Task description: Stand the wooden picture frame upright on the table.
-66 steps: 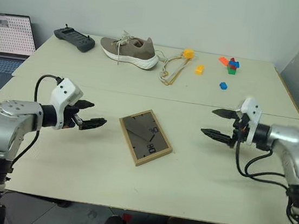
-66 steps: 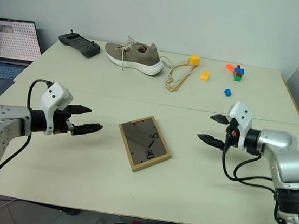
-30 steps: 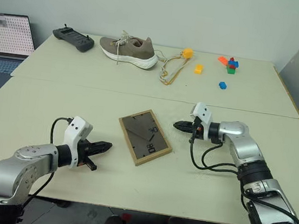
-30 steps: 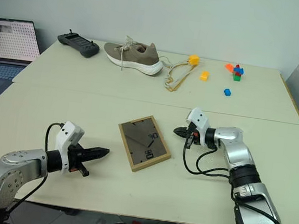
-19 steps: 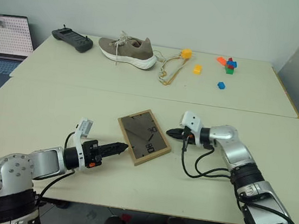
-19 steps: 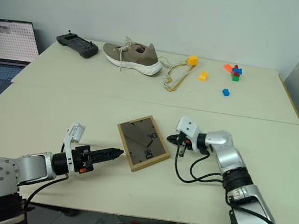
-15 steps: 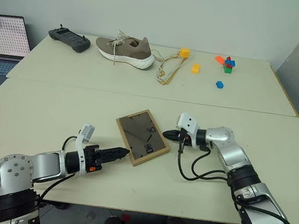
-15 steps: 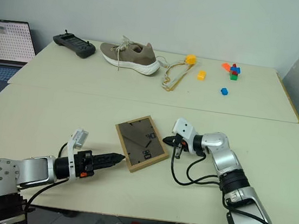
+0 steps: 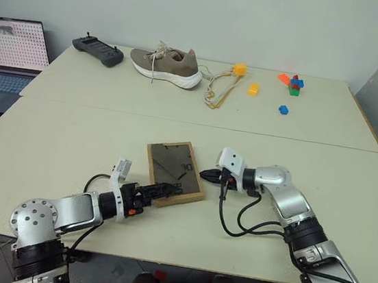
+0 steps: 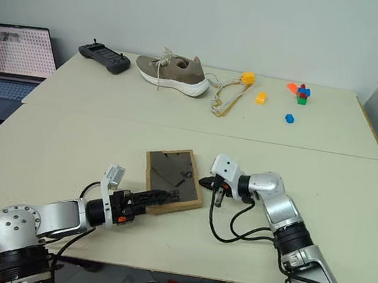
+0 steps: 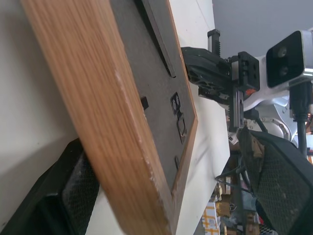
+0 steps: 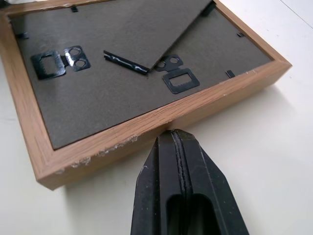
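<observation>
I should hold the frame up by its edge with my left gripper while my right gripper opens the stand, since it lies folded on the frame's backing.
The wooden picture frame lies back-up on the table, showing its dark backing, black clips and folded stand. My left gripper is at the frame's near left corner, open. In the left wrist view one of its fingers is on one side of the light-wood edge and the other stands well off over the backing. My right gripper is shut, its tips against the frame's right side edge.
Along the far half of the table lie a black controller, a tan shoe, a looped cord and small coloured blocks. A laptop stands off the left end. A seam crosses the tabletop.
My left gripper has slid right to the frame's corner, rolled and opened around its edge. The shut right gripper has moved left onto the frame's side. The frame has turned squarer to the table.
</observation>
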Controlling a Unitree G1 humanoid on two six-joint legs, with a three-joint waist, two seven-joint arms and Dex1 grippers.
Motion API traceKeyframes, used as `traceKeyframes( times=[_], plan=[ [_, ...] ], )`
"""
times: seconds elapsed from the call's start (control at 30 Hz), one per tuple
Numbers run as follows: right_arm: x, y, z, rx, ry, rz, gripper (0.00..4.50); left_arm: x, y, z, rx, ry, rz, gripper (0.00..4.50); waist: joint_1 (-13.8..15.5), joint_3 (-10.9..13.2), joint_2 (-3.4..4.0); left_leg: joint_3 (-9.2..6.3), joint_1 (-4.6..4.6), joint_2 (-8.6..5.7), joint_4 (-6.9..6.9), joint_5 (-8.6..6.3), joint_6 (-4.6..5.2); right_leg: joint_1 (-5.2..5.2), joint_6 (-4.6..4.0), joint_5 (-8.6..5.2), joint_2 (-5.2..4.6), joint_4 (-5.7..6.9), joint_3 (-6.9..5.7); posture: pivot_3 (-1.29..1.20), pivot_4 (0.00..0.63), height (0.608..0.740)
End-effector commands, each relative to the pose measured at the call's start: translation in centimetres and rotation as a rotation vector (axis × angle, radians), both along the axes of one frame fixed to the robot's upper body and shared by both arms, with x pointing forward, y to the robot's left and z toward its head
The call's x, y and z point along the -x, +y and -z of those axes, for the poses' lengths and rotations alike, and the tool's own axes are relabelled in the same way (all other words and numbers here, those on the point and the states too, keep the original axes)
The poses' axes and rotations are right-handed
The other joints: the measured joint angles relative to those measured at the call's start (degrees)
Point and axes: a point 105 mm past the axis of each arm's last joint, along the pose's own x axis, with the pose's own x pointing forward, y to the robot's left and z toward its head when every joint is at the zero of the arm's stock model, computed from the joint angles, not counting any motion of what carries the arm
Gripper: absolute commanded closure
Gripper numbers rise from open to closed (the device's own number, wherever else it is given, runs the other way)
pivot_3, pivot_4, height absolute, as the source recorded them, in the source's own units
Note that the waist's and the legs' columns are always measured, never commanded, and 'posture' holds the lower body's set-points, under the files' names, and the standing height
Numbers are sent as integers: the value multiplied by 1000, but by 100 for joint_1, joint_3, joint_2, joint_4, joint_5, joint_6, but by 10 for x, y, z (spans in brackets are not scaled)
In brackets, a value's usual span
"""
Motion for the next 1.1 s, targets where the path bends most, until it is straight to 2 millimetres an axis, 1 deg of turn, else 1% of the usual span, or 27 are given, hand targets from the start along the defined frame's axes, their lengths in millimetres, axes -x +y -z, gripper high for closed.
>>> traceKeyframes(
  times=[0.03,0.1,0.17,0.23,0.3,0.37,0.43,0.5,0.57,0.63,0.67,0.73,0.8,0.87,0.9,0.97,1.0,1.03,1.07,1.1],
  plan=[
    [7,10,-8,-29,-26,-37,4500,3,-1,17,-40,61,-11,41,2,-3,0,1,1,0,0,0,0,0,0,0,0,0,1,0,150,740],
    [4,6,-6,-20,-28,-19,4500,2,1,15,-36,55,-18,41,8,-4,0,1,2,0,0,0,0,1,0,0,0,0,1,0,150,740],
    [-4,-4,-4,2,-49,30,4500,0,6,8,-15,32,-24,329,11,-4,0,1,3,-1,0,-1,1,2,0,0,0,-1,1,0,150,740],
    [-11,-14,-4,15,-68,70,4500,-5,13,6,-31,24,-55,659,12,-3,0,1,2,-1,0,-1,2,2,0,0,1,-1,0,0,150,740],
    [-15,-22,-6,18,-83,96,4500,-8,17,2,-27,19,-62,1071,4,-3,-1,2,2,-1,-1,-1,2,2,0,0,2,-2,1,0,150,740],
    [-21,-32,-13,6,-93,136,4500,-9,16,-8,-13,-13,-33,1379,1,-3,-1,1,1,1,-2,-1,3,-1,0,0,4,-2,1,0,150,740],
    [-29,-46,-26,-18,-110,193,4500,-14,16,-21,4,-53,-15,1813,-10,-1,-3,0,0,2,-3,-1,3,-6,0,0,7,0,1,0,150,740],
    [-35,-56,-40,-47,-126,235,4500,-21,17,-28,13,-71,-17,2270,-9,0,-4,-1,-3,3,-3,-1,3,-6,0,0,8,0,1,0,150,740],
    [-38,-62,-54,-78,-138,258,4500,-27,16,-33,23,-82,-20,2688,-6,0,-4,0,-4,1,-3,-1,2,-6,0,0,7,-2,2,0,150,740],
    [-39,-65,-69,-107,-146,269,4500,-30,10,-40,40,-99,3,3057,-1,0,-4,2,-4,1,-4,0,1,-7,0,0,6,-3,3,0,150,740],
    [-38,-66,-77,-123,-146,265,4500,-32,6,-43,45,-108,18,3193,-2,0,-4,1,-5,2,-5,0,1,-7,0,0,7,-4,1,0,150,740],
    [-35,-61,-97,-183,-127,255,4500,-38,-1,-50,49,-123,41,3209,3,2,-4,-1,-11,2,-6,0,0,-12,0,0,7,-8,-1,0,150,740],
    [-30,-54,-119,-242,-113,233,4500,-44,-7,-63,58,-165,61,3209,10,5,-4,0,-12,2,-6,1,-1,-12,0,0,6,-8,0,0,150,740],
    [-27,-48,-138,-295,-97,220,4156,-48,-13,-78,66,-218,88,3209,6,5,-5,-2,-15,2,-4,1,-2,-14,0,0,6,-6,-3,0,150,740],
    [-23,-44,-148,-335,-62,200,4077,-49,-17,-86,60,-254,110,3209,4,6,-5,-1,-12,3,-5,1,-2,-13,0,0,6,-7,-1,0,150,740],
    [-15,-38,-162,-385,0,155,3640,-51,-22,-100,72,-307,131,3209,3,6,-5,-2,-14,3,-7,3,-4,-16,0,0,7,-6,-3,0,150,740],
    [-11,-34,-168,-407,30,134,3428,-52,-25,-107,74,-339,142,3209,2,6,-5,-2,-14,3,-8,3,-5,-16,0,0,7,-8,-3,0,150,740],
    [-8,-30,-172,-426,56,116,3103,-53,-27,-112,76,-369,150,3209,0,6,-5,-2,-13,3,-10,3,-5,-15,0,0,7,-11,-3,0,150,740],
    [-5,-27,-175,-434,76,103,2930,-54,-29,-118,89,-391,153,3209,0,6,-5,-1,-14,3,-12,3,-5,-15,0,0,7,-13,-2,0,150,740],
    [-5,-25,-176,-441,91,102,2644,-55,-30,-123,103,-414,157,3209,0,6,-5,-1,-13,3,-13,3,-5,-15,0,0,7,-14,-2,0,150,740]
  ],
)
